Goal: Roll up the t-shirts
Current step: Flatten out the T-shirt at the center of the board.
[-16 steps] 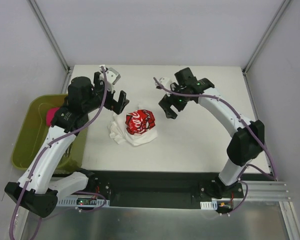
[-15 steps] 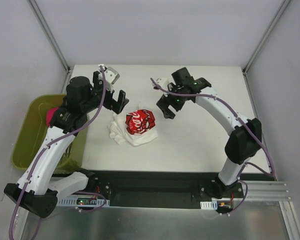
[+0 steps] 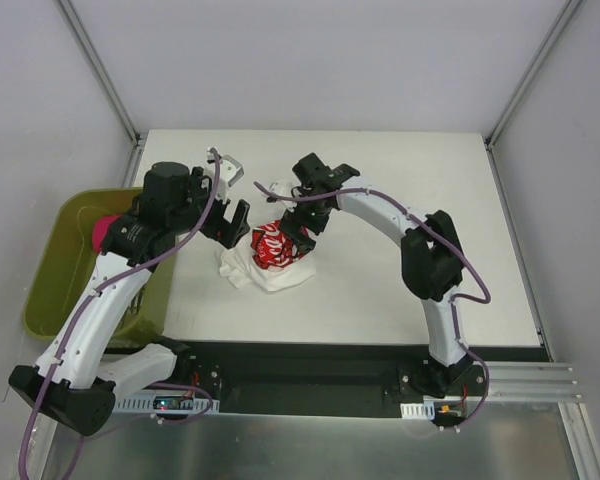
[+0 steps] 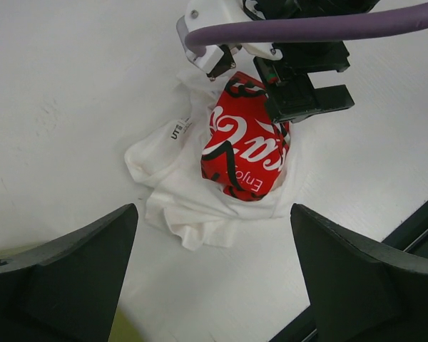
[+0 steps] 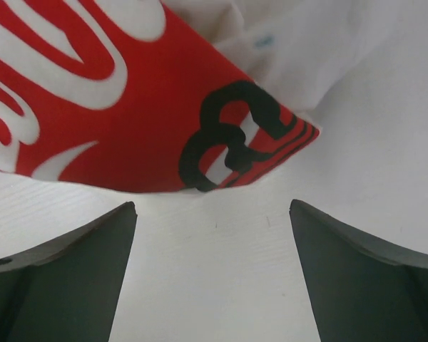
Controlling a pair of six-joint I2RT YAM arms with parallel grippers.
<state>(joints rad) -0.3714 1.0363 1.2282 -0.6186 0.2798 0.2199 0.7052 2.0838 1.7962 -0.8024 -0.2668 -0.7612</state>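
Note:
I should back my left gripper off because the white t-shirt (image 3: 264, 268) lies crumpled, while my right gripper drags it toward the clear table (image 3: 370, 265) and spreads it out.
A white t-shirt (image 3: 252, 270) lies crumpled mid-table with its red print (image 3: 278, 246) facing up. In the left wrist view the t-shirt (image 4: 178, 206) sits just beyond my open left gripper (image 4: 212, 208), which hovers over its near left edge with nothing between its fingers. My right gripper (image 3: 300, 224) hangs open low over the far edge of the print. The right wrist view shows the red print (image 5: 128, 107) and white cloth (image 5: 321, 64) just ahead of the open right gripper (image 5: 212, 206), with bare table between its fingers. A pink t-shirt bundle (image 3: 102, 232) rests in the bin.
An olive-green bin (image 3: 55, 270) stands off the table's left edge, under my left arm. A white clip-like fitting (image 3: 228, 160) sits by the left wrist. The black base rail (image 3: 310, 370) borders the table's near edge.
My right arm has swung left and down from the table's middle to the far edge of the white t-shirt. The left gripper has shifted slightly toward the shirt. Both stay open.

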